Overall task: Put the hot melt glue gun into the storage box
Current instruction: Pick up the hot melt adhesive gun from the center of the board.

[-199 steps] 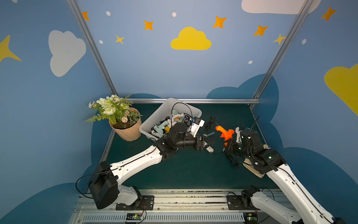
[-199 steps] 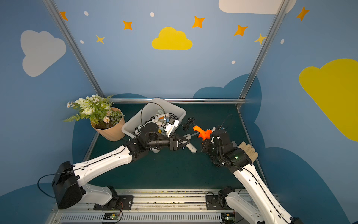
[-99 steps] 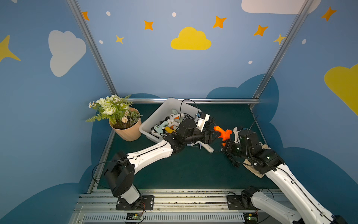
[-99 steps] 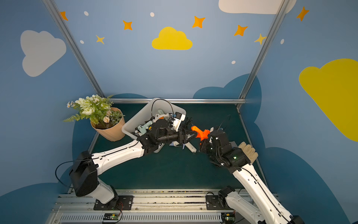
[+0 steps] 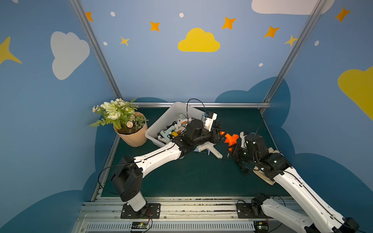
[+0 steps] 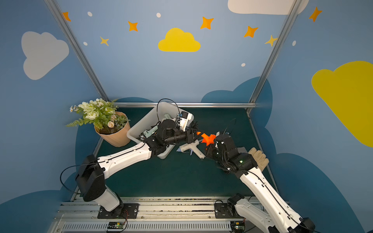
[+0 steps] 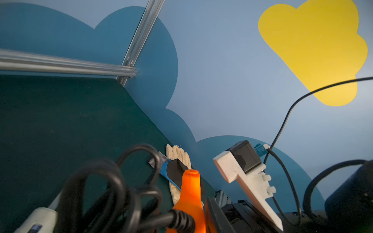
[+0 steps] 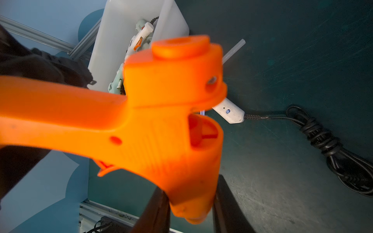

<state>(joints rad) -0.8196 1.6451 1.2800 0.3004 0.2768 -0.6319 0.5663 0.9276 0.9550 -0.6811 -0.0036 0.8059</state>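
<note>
The orange glue gun has my left gripper on its handle; my right gripper should free its nozzle end (image 8: 193, 200) before my left gripper carries it to the storage box (image 5: 174, 112).
The hot melt glue gun (image 5: 231, 139) (image 6: 207, 139) is bright orange and hangs above the green mat between my two arms. My right gripper (image 8: 190, 201) (image 5: 232, 150) is shut on its nozzle end, one black finger (image 8: 224, 203) on each side. My left gripper (image 5: 220, 135) (image 6: 196, 134) (image 7: 193, 213) has closed on the gun's far end (image 7: 190, 193), and a black cable hides one jaw. The storage box (image 5: 167, 117) (image 6: 145, 123) (image 8: 113, 50), a white tub, sits behind my left arm with several glue guns inside.
A white glue gun (image 5: 207, 149) (image 6: 189, 148) (image 8: 230, 112) lies on the mat under the orange one, its black cable (image 8: 333, 149) bundled near my right arm. A flower pot (image 5: 133, 137) stands left of the box. A beige glove (image 6: 260, 159) (image 7: 177, 155) lies by the right wall.
My left arm has swung right from the box to the orange gun, and its jaws have narrowed onto the gun's end. My right arm has moved a little left with the gun.
</note>
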